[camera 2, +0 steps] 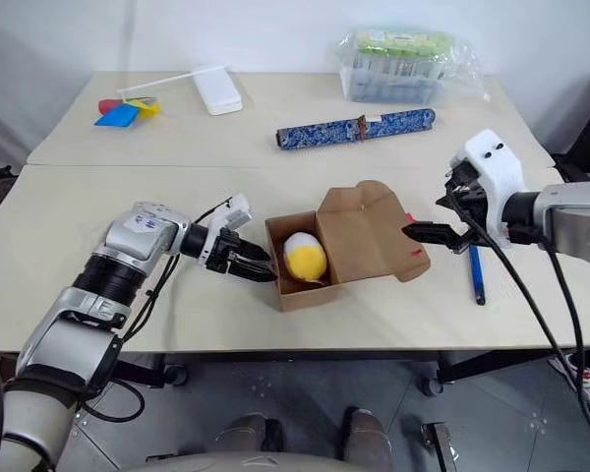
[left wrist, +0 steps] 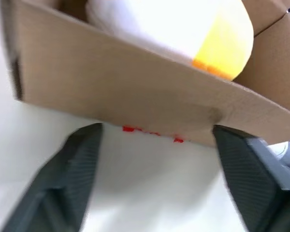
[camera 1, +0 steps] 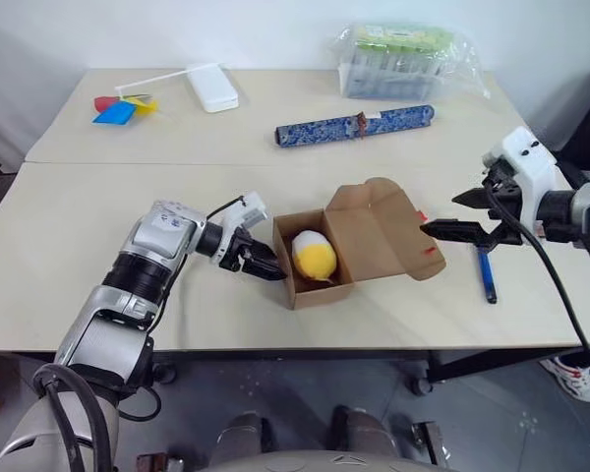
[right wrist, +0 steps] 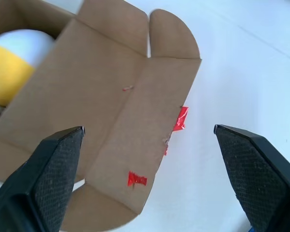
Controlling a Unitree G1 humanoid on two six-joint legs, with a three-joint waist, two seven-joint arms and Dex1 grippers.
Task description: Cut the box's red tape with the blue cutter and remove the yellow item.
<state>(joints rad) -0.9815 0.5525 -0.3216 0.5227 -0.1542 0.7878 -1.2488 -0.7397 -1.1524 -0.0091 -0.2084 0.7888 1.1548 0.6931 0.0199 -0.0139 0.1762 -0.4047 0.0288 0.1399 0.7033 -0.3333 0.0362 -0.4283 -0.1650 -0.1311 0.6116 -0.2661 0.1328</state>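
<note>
The brown box's side (camera 1: 282, 264) blocks my low left gripper from the yellow item, so my left gripper should rise and take the yellow item from above.
The brown box (camera 1: 313, 287) stands open near the table's front, its lid (camera 1: 379, 231) folded back to the right. Scraps of red tape (right wrist: 180, 119) cling to the lid's edge. The yellow item (camera 1: 315, 258), a plush toy that is half white and half yellow, lies inside the box. My left gripper (camera 1: 265, 262) is open against the box's left wall, with the wall just past its fingers (left wrist: 77, 169). My right gripper (camera 1: 439, 214) hovers open over the lid's right edge, holding nothing. The blue cutter (camera 1: 486, 275) lies on the table right of the box, under my right hand.
At the back lie a long blue patterned roll (camera 1: 354, 126), a clear plastic tub (camera 1: 398, 61) with green contents, a white case (camera 1: 212, 87) and a coloured toy pinwheel (camera 1: 123, 106). A seam runs across the table behind the box.
</note>
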